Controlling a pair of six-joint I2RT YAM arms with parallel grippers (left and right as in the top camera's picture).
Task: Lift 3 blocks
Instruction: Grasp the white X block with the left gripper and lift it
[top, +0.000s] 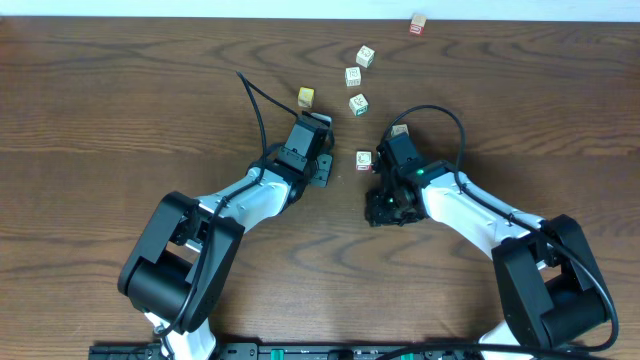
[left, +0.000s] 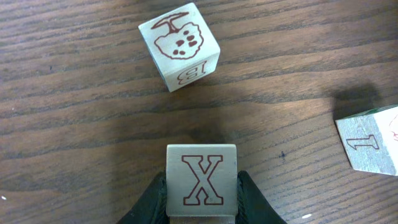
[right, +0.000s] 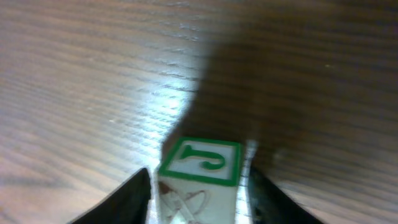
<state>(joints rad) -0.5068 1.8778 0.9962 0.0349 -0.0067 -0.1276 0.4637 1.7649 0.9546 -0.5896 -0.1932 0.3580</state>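
Observation:
The J cube (right: 200, 171) fills the robot's right gripper and another block (top: 363, 160) lies loose, so the robot should put the cube down, pick up that block and bring the X block alongside.
A pale wooden block (left: 202, 180) printed with a dark red X sits between the fingers of my left gripper (left: 202, 182), which press on both of its sides. In the overhead view that left gripper (top: 317, 123) is left of centre. Just beyond it lies another block (left: 179, 45) with an apple drawing and a B, a white block hidden under the left gripper from overhead. A third block (left: 370, 146) marked 1 lies to the right. My right gripper (right: 199, 175) straddles a white cube (right: 202, 163) with a green J, with a gap showing on its left side. Overhead, the right gripper (top: 399, 134) is right of centre.
More letter cubes are scattered on the dark wooden table: one (top: 364, 159) between the two grippers, others at the back (top: 353, 76) (top: 365, 56), and a red-edged one (top: 417, 24) near the far edge. A black cable (top: 255, 100) trails from the left arm.

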